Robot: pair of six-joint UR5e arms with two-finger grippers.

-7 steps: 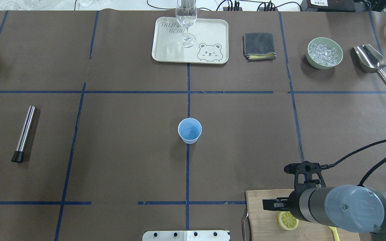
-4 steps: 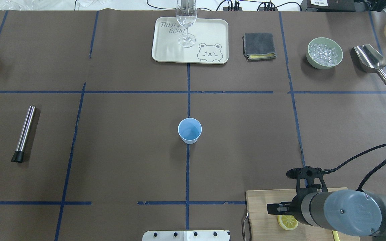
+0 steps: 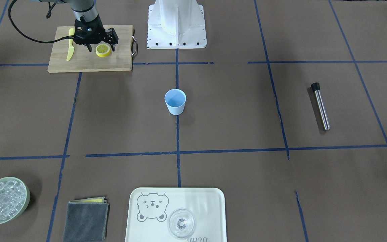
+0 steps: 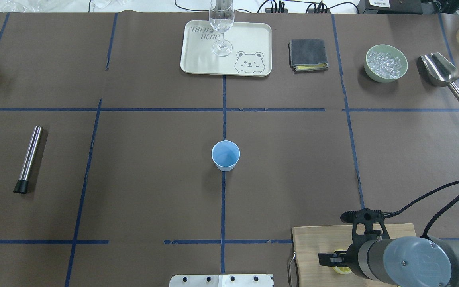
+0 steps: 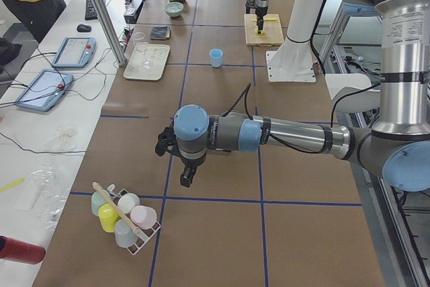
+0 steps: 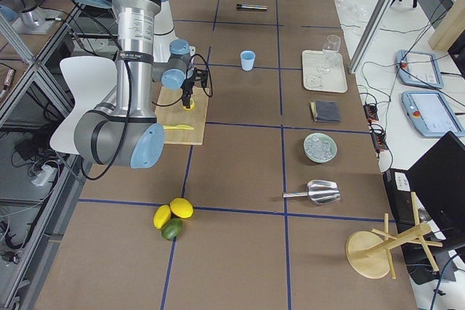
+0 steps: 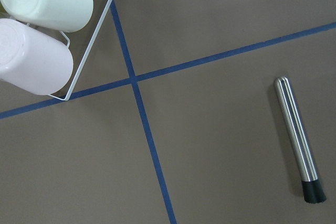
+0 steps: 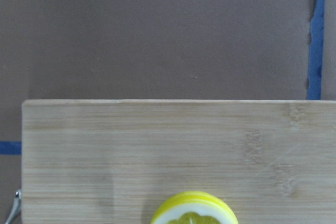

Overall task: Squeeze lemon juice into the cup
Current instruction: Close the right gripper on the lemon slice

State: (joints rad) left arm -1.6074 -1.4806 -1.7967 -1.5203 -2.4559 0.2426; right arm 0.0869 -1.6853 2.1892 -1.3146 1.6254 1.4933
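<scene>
I expect the stack [image 3: 103,49] to come apart when I lift a slice, and other slices to stay on the board, because the lemon's thick yellow rim [image 3: 104,55] looks layered.
The lemon [image 3: 103,50], a stack of yellow slices, lies on the wooden cutting board [image 3: 89,62]. It also shows at the bottom edge of the right wrist view [image 8: 194,211]. In the overhead view the wrist hides all but its edge [image 4: 340,270]. My right gripper [image 3: 101,46] is open and low over the board, one finger on each side of the lemon. The light-blue cup [image 4: 225,155] stands upright at the table's middle [image 3: 175,101], far from the gripper. My left gripper [image 5: 185,178] shows only in the exterior left view, and I cannot tell whether it is open or shut.
A yellow knife [image 3: 70,50] lies on the board beside the gripper. A steel muddler [image 4: 29,158] lies at the left. At the far edge are a tray [image 4: 253,40] with a glass, a grey cloth [image 4: 308,55], an ice bowl [image 4: 386,63] and a scoop [image 4: 440,71].
My right arm has pulled back toward the robot and down over the board. Its wrist now covers most of the lemon in the overhead view. The cup has not moved.
</scene>
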